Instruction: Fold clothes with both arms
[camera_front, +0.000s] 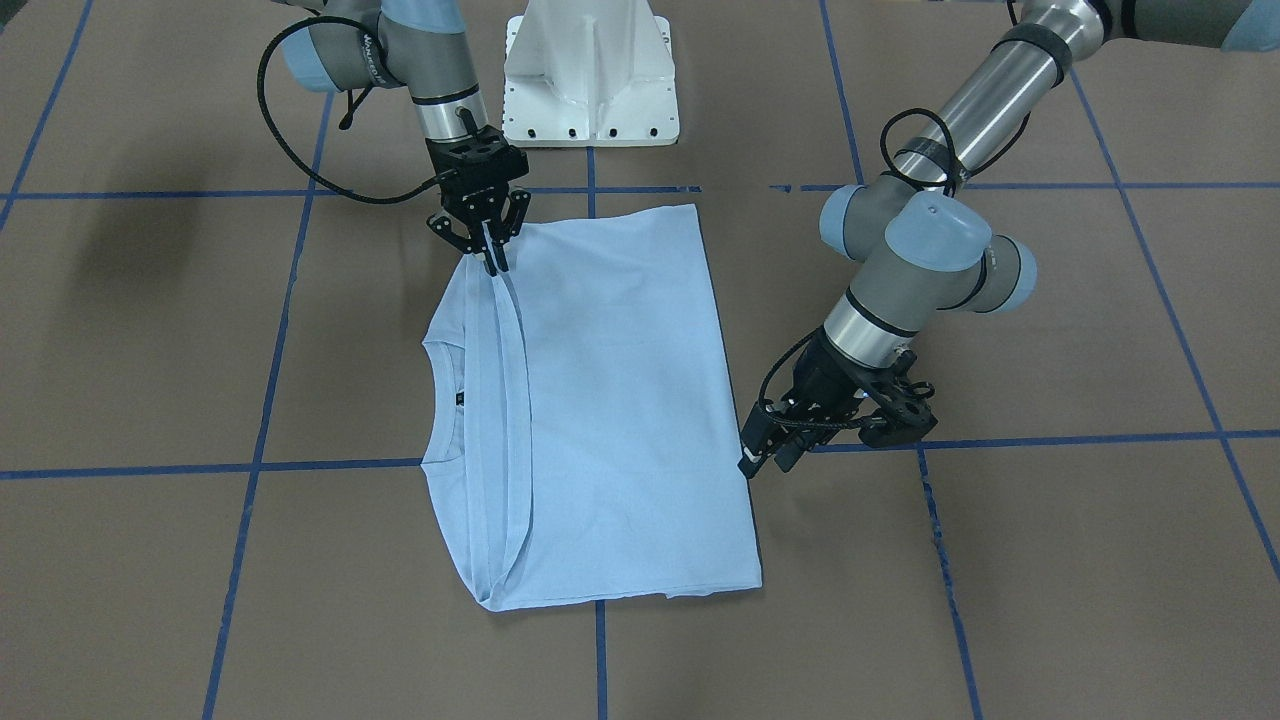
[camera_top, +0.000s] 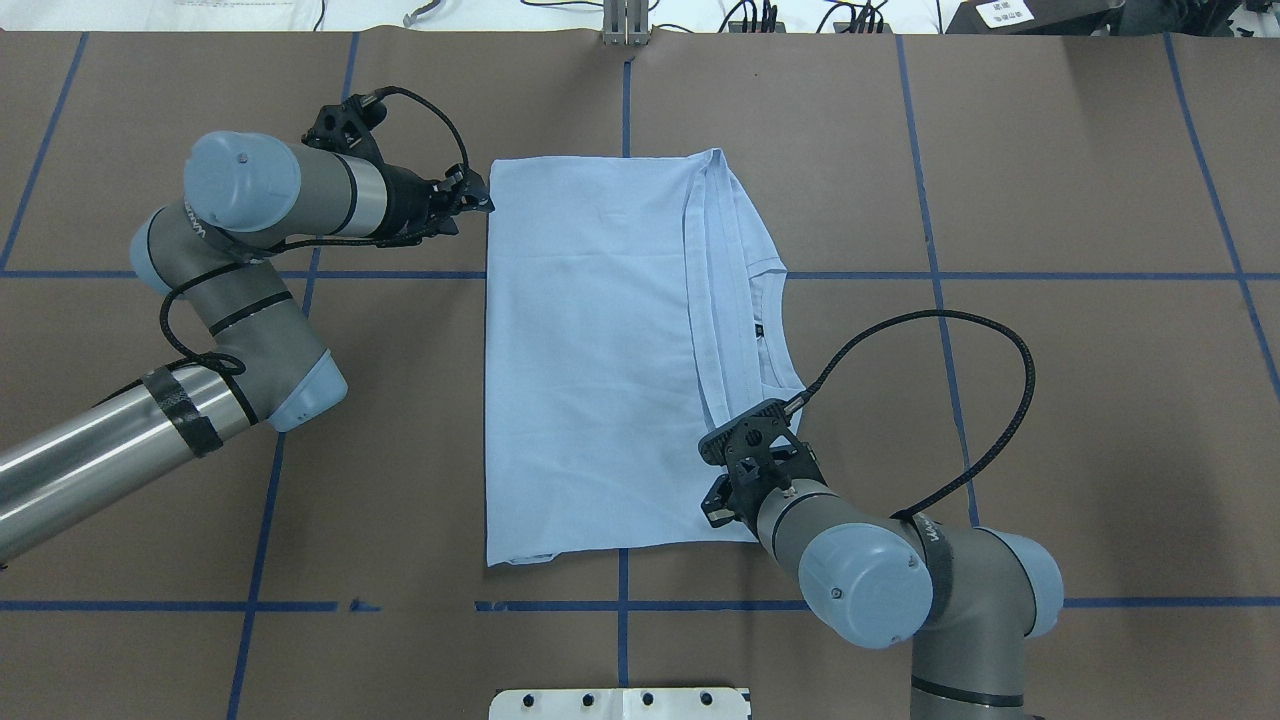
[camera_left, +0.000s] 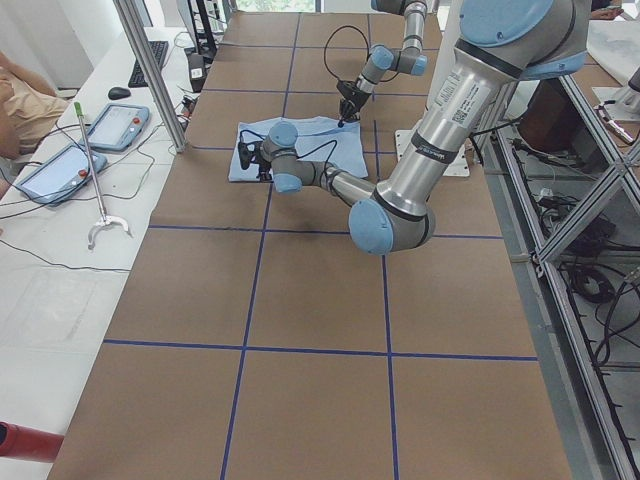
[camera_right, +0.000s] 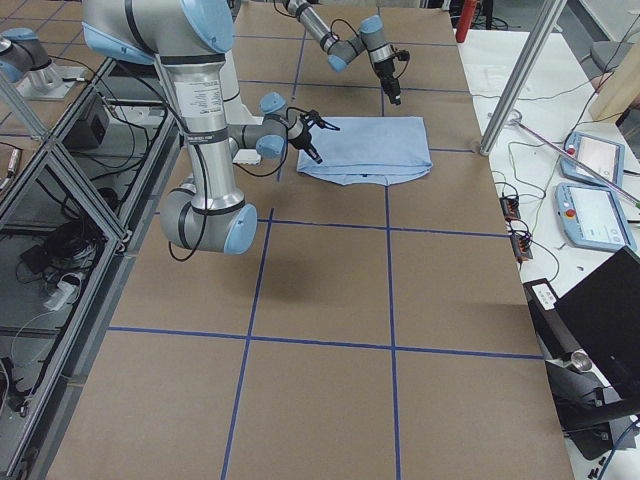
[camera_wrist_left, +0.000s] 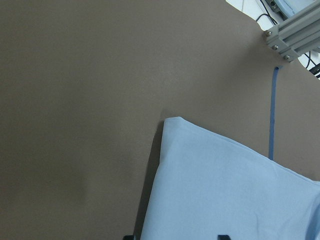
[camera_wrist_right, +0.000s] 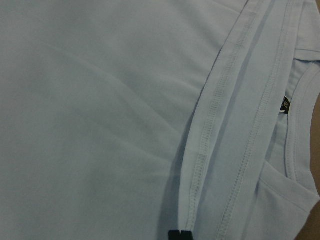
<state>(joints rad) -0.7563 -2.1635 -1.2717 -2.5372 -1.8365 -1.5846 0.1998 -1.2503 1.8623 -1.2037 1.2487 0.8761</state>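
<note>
My right gripper is to draw the top layer's edge (camera_front: 528, 414) over the hem piece (camera_front: 499, 414), a wide part it leaves uncovered, then opens and takes the clothes' near corner.
The light blue T-shirt (camera_front: 610, 400) (camera_top: 590, 350) lies folded into a rectangle on the brown table, with its collar and dark neck label (camera_front: 459, 399) (camera_wrist_right: 285, 105) toward the robot's right. My right gripper (camera_front: 495, 262) (camera_top: 748, 445) is shut on the shirt's stitched hem edge (camera_wrist_right: 200, 165) at the corner nearest the robot and holds it slightly raised. Both closed fingertips (camera_wrist_right: 180, 234) show in the right wrist view. My left gripper (camera_front: 765, 455) (camera_top: 482, 205) hovers open at the shirt's far left corner (camera_wrist_left: 172, 125), one finger on each side of the edge, gripping nothing.
The white pedestal base (camera_front: 590, 80) (camera_top: 620, 703) stands at the robot's side of the table. Blue tape lines (camera_top: 625, 600) grid the brown surface. An aluminium frame post (camera_wrist_left: 295, 30) stands past the far edge. Tablets (camera_left: 115, 125) and a person's arm (camera_left: 20, 95) are beside the table.
</note>
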